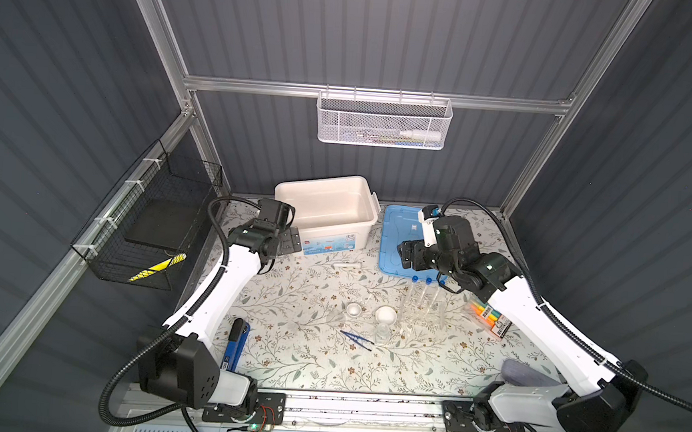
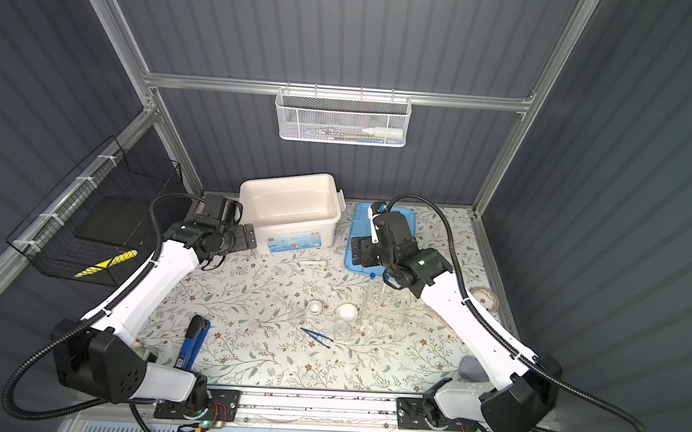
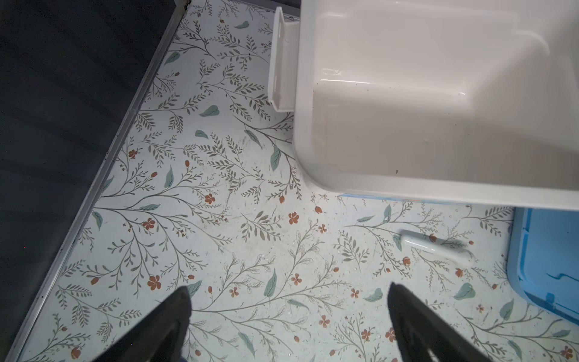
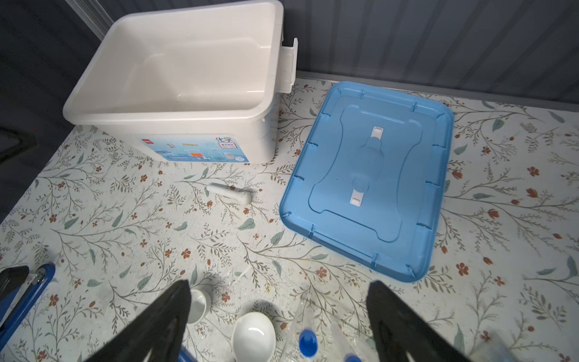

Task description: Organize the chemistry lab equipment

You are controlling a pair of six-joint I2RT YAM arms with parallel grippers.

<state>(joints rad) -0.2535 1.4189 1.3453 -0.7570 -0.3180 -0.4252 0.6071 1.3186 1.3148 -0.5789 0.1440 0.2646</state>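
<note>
Next, my left gripper takes hold of the bin's rim (image 3: 305, 105) next to its handle and turns the bin straight first, because the white bin (image 1: 330, 228) stands at an angle to the back wall.
Blue-capped test tubes (image 1: 428, 291) stand in a clear rack (image 1: 420, 316) right of centre. Two white dishes (image 1: 353, 309) (image 1: 385, 313), a small clear flask (image 1: 382, 334) and blue tweezers (image 1: 356, 340) lie nearby. The white rod (image 1: 347, 266) lies in front of the bin. My right gripper (image 1: 406, 254) hovers open over the lid's near edge, behind the tubes; in its wrist view, gripper (image 4: 279, 282), a dish (image 4: 260, 335) and a tube cap (image 4: 308, 343) show between the fingers. My left gripper (image 1: 290, 240) is open and empty beside the bin; the left wrist view, gripper (image 3: 288, 286), shows the rod (image 3: 435, 247).
An open white bin (image 1: 335, 233) stands at the back, its blue lid (image 1: 392, 245) flat to its right. Coloured highlighters (image 1: 489, 319) lie at the right, a blue and black tool (image 1: 235, 342) at the front left and a grey cloth (image 1: 521, 373) at the front right.
</note>
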